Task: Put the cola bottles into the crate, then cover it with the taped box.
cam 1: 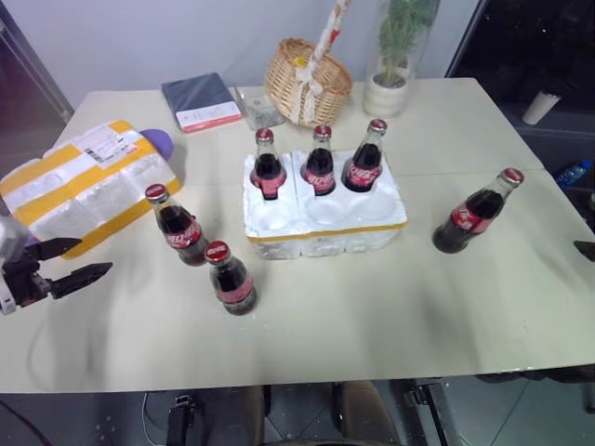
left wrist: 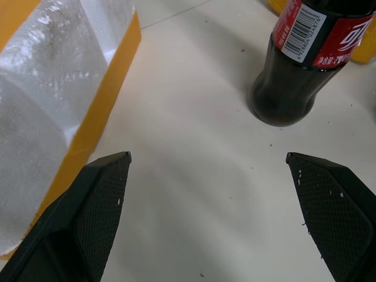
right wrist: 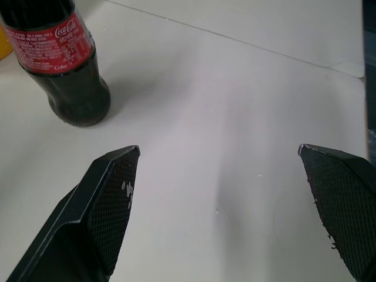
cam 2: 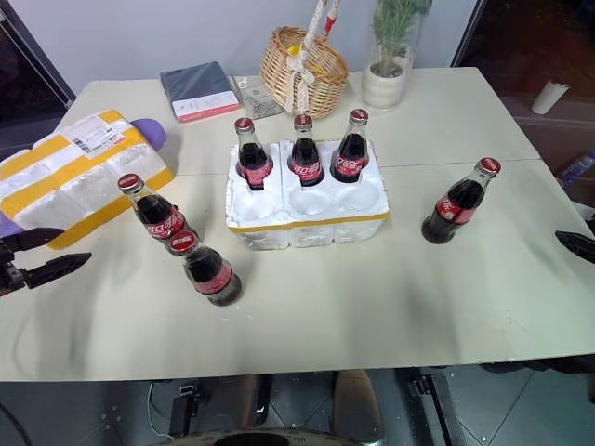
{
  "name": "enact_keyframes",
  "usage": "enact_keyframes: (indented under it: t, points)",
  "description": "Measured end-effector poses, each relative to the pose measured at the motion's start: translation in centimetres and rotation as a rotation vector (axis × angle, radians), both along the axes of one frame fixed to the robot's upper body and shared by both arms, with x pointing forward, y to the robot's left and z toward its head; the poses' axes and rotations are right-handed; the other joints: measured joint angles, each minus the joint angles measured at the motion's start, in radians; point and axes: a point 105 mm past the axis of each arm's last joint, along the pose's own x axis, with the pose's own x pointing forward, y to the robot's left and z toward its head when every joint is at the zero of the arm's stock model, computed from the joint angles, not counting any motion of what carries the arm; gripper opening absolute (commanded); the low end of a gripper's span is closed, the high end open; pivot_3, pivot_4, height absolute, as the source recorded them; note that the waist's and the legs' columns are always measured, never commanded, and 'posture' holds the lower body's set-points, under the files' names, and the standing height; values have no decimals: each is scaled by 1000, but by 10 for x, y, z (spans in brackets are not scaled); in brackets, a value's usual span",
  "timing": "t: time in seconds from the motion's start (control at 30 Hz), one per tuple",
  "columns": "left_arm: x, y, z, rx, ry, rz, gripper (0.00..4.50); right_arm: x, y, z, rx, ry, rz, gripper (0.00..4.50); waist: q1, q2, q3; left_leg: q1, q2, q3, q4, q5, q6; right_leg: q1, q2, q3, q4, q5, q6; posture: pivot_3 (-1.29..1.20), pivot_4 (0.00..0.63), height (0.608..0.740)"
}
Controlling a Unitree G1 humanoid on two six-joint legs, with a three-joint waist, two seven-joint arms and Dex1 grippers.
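Observation:
The cola bottle point(cam 1: 178, 226) by the taped box should go down as far as its label when I lower it into a near hole of the crate, because the far bottles point(cam 1: 318, 172) sit that way.
The white foam crate point(cam 1: 325, 238) sits mid-table with a yellow band along the top of its wall. Three cola bottles point(cam 1: 319, 163) stand in its far wells; the near wells are empty. Two cola bottles point(cam 1: 179, 228) point(cam 1: 231, 279) stand on the table left of the crate, and one point(cam 1: 474, 214) stands to its right. The taped box point(cam 1: 88, 181) lies at the far left. My left gripper point(cam 1: 93, 256) is open just in front of the taped box, with a bottle point(left wrist: 305, 70) ahead of it. My right gripper point(right wrist: 218, 150) is open at the right edge, short of the right bottle point(right wrist: 61, 64).
A wicker basket point(cam 1: 307, 79), a potted plant point(cam 1: 395, 56), a dark notebook point(cam 1: 200, 100) and a small clear box point(cam 1: 258, 110) line the table's far side. A purple object point(cam 1: 158, 139) pokes out behind the taped box. The table's near edge lies well in front of the grippers.

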Motion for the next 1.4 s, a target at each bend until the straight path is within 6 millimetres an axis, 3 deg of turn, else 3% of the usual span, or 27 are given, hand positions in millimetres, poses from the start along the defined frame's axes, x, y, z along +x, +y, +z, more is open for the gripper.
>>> enact_keyframes:
  t: [0.53, 0.73, 0.8, 0.9, 1.0, 1.13, 1.23, 1.4]
  points:
    - [1, 3, -4, -16, -7, 47, 4436, -1, 1, -5, 23, 19, 4, 4445, 0, 0, 0, 1, 0, 1, 0, 0, 0, 0, 0, 0, 1, 0, 0, 0, 150, 740]
    - [11, -7, 12, -80, -63, 5, 4436, -3, 2, -5, 49, 35, 22, 4445, 2, 1, 0, 1, 0, 1, 1, 0, 0, 1, 0, 0, 1, 0, 0, 0, 150, 740]
    - [15, -14, 19, -107, -80, -28, 4436, -8, 3, 3, 55, 64, 51, 4445, 2, 3, 1, 1, 0, 1, 2, 0, 0, 1, 0, 0, 2, 0, 0, 0, 150, 740]
    - [23, -30, 24, -126, -88, -99, 4436, -17, 8, 44, 40, 77, 117, 4445, 1, 10, 1, 2, 0, 2, 1, 0, 0, 1, 0, 1, 2, 0, 0, 0, 150, 740]
    - [30, -46, 18, -145, -67, -168, 4436, -24, 38, 88, 21, 67, 277, 4445, -6, 11, 1, 3, 1, 2, 0, 0, 0, 1, 1, 1, 4, 0, 1, 0, 150, 740]
    - [37, -70, 7, -156, -21, -274, 4436, -29, 118, 131, 60, 25, 604, 4445, -24, 11, 1, 3, 2, 1, 1, 0, 0, 1, 1, 1, 4, 0, 1, 0, 150, 740]
    - [45, -84, 7, -152, -35, -326, 4436, -35, 164, 142, 60, 24, 764, 4445, -20, 8, 2, 2, 1, 1, 1, 0, 0, 0, 1, 1, 3, 0, 1, 0, 150, 740]
    - [59, -97, -4, -126, -33, -354, 4436, -34, 205, 135, 92, 42, 896, 4445, -11, 6, 3, -1, 0, 1, 1, 0, 0, -2, 0, 1, 2, 2, 4, 0, 150, 740]
